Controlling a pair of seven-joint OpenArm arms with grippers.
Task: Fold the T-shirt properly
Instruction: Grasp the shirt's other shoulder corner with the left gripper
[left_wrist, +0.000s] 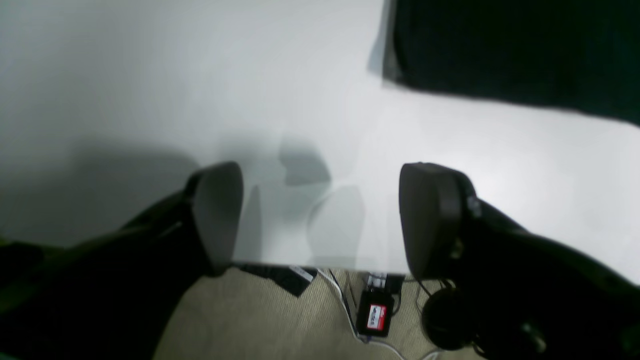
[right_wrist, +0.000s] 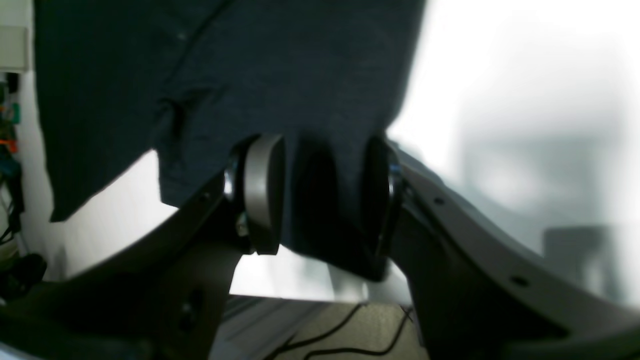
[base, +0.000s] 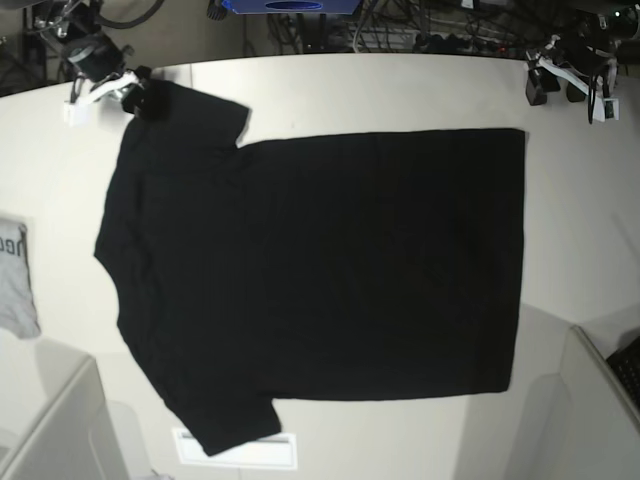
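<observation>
The black T-shirt's broad body (base: 385, 270) is lying flat, so its far edge will be drawn toward my base once both my grippers hold the T-shirt's near edge (base: 385, 134) and pull it back.
The black T-shirt (base: 320, 260) lies spread flat on the white table (base: 400, 90), plain side up, with its sleeves toward the left of the base view. My right gripper (base: 125, 92) is at the far-left sleeve (base: 175, 110). In the right wrist view that gripper (right_wrist: 320, 195) has a fold of dark T-shirt cloth (right_wrist: 225, 75) filling the gap between its pads. My left gripper (left_wrist: 325, 215) hovers open over bare table near the edge, nothing between its fingers. A corner of the T-shirt (left_wrist: 500, 50) lies beyond it. In the base view the left gripper (base: 560, 80) sits at the far right.
A small grey cloth with dark lettering (base: 15, 275) lies at the table's left edge. A white label (base: 235, 448) shows under the near sleeve. Grey panels (base: 60, 430) stand at the near corners. Past the table edge are cables and a black device (left_wrist: 372, 312) on the floor.
</observation>
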